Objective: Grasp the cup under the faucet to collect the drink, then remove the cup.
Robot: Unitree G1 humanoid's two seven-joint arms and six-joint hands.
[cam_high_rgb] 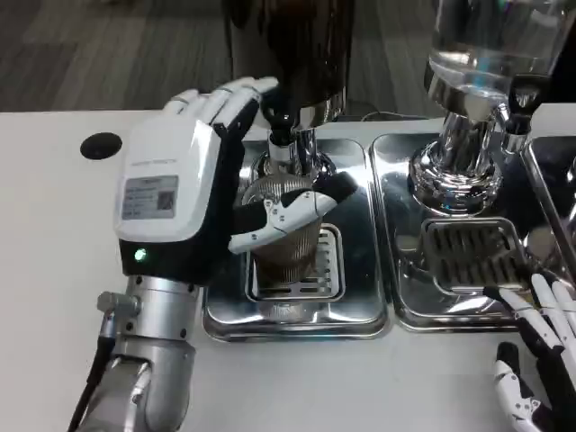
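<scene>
I see the clear ribbed cup (286, 254) looking brownish under the dark drink dispenser's faucet (282, 137), so I should expect some brown drink in it when I carry it away.
A clear ribbed cup (286, 236) stands on the drip grate (326, 274) under the faucet (281, 135) of the dark drink dispenser (292, 45). My left hand (193, 189) is opening above the surface, thumb in front of the cup in the view and fingers up by the faucet, not gripping the cup. The cup looks brownish; how much drink is inside I cannot tell. My right hand (540, 355) lies at the lower right near the table's front edge, fingers spread, holding nothing.
A second dispenser (481, 54) with clear liquid stands at the right over its own chrome tray (405, 270) and grate (472, 247). The left chrome tray (360, 315) holds the cup's grate. A black round hole (100, 145) marks the table's left.
</scene>
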